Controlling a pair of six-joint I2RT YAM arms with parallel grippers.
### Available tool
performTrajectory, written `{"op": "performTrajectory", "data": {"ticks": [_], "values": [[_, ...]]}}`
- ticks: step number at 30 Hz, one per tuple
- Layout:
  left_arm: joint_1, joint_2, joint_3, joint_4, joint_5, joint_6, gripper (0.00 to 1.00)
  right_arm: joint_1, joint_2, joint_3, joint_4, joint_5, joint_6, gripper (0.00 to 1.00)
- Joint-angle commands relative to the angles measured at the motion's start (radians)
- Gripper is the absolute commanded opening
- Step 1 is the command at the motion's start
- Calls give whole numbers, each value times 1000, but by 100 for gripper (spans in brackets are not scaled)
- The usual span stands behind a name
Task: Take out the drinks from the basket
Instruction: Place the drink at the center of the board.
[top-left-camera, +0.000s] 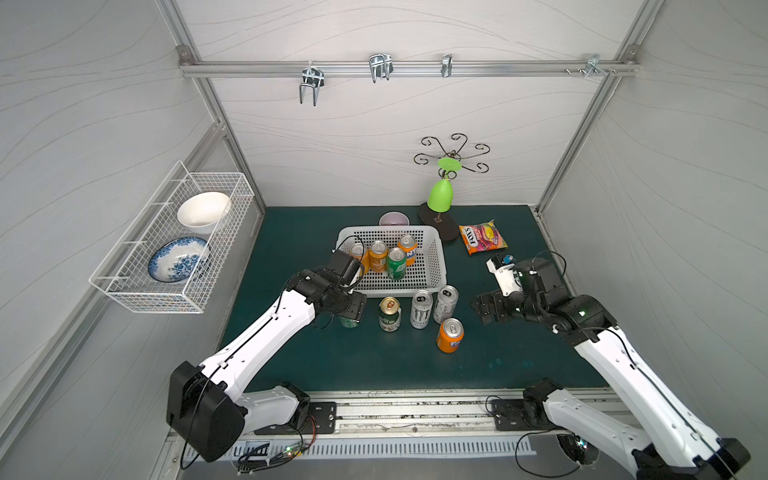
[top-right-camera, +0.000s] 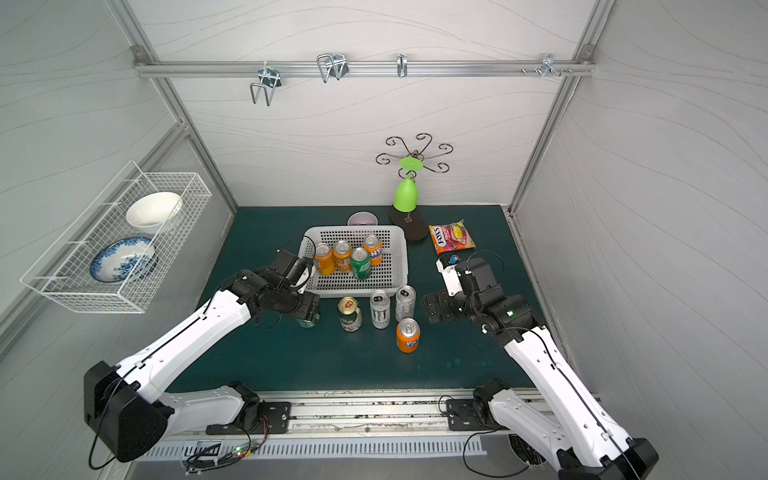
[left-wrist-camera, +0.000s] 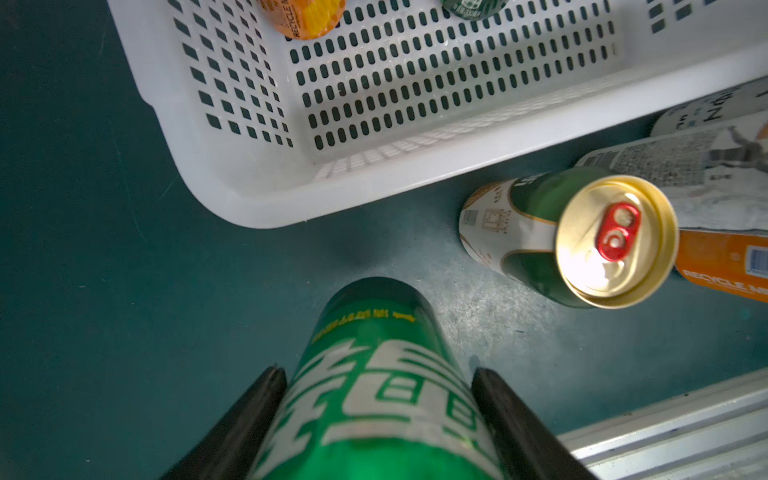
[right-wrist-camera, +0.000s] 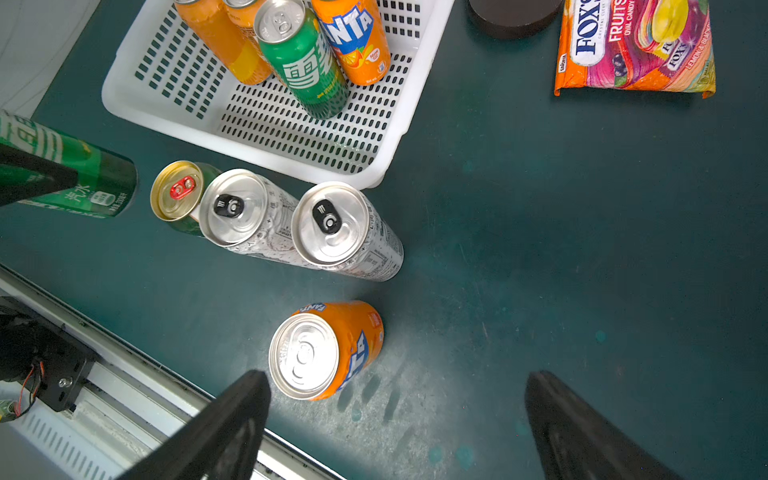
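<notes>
My left gripper should keep lowering the green can (left-wrist-camera: 377, 340) next to the gold-topped can until the green can stands, because it is hanging outside the white basket over open mat.
The white basket (top-left-camera: 439, 257) (top-right-camera: 405, 257) (right-wrist-camera: 399, 137) holds three orange cans (top-left-camera: 378, 257) and one green can (top-left-camera: 397, 264) (right-wrist-camera: 305, 62), all upright. On the mat in front of it stand a gold-topped can (top-left-camera: 390, 314) (left-wrist-camera: 582, 241), two tall silver cans (top-left-camera: 421, 309) (right-wrist-camera: 345, 232) and an orange can (top-left-camera: 450, 336) (right-wrist-camera: 326, 349). My left gripper (top-left-camera: 353, 309) (left-wrist-camera: 379, 374) is shut on another green can (left-wrist-camera: 374, 357) (top-right-camera: 309, 322), held low at the basket's front left corner. My right gripper (top-left-camera: 484, 309) (right-wrist-camera: 397, 378) stands open beside the lone orange can, with nothing between its fingers.
A candy bag (top-left-camera: 483, 237) lies at the back right. A green cup hangs on a stand (top-left-camera: 440, 195) behind the basket, next to a pale bowl (top-left-camera: 392, 218). A wire rack (top-left-camera: 174, 241) with bowls hangs on the left wall. A metal rail (top-left-camera: 415, 401) runs along the front.
</notes>
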Motion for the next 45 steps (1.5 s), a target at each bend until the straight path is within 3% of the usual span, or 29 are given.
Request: {"op": "performTrajectory", "data": {"ticks": [1, 20, 35, 45], "values": [[-7, 18, 7, 136, -13, -22, 66, -6, 3, 9, 8, -6, -15, 99], [-34, 205, -55, 282, -38, -40, 67, -18, -21, 11, -17, 0, -26, 99], [-45, 237, -84, 306, -49, -52, 68, -19, -30, 13, -21, 0, -24, 99], [-46, 237, -81, 297, -54, -52, 76, -21, -27, 12, -22, 2, -24, 99]]}}
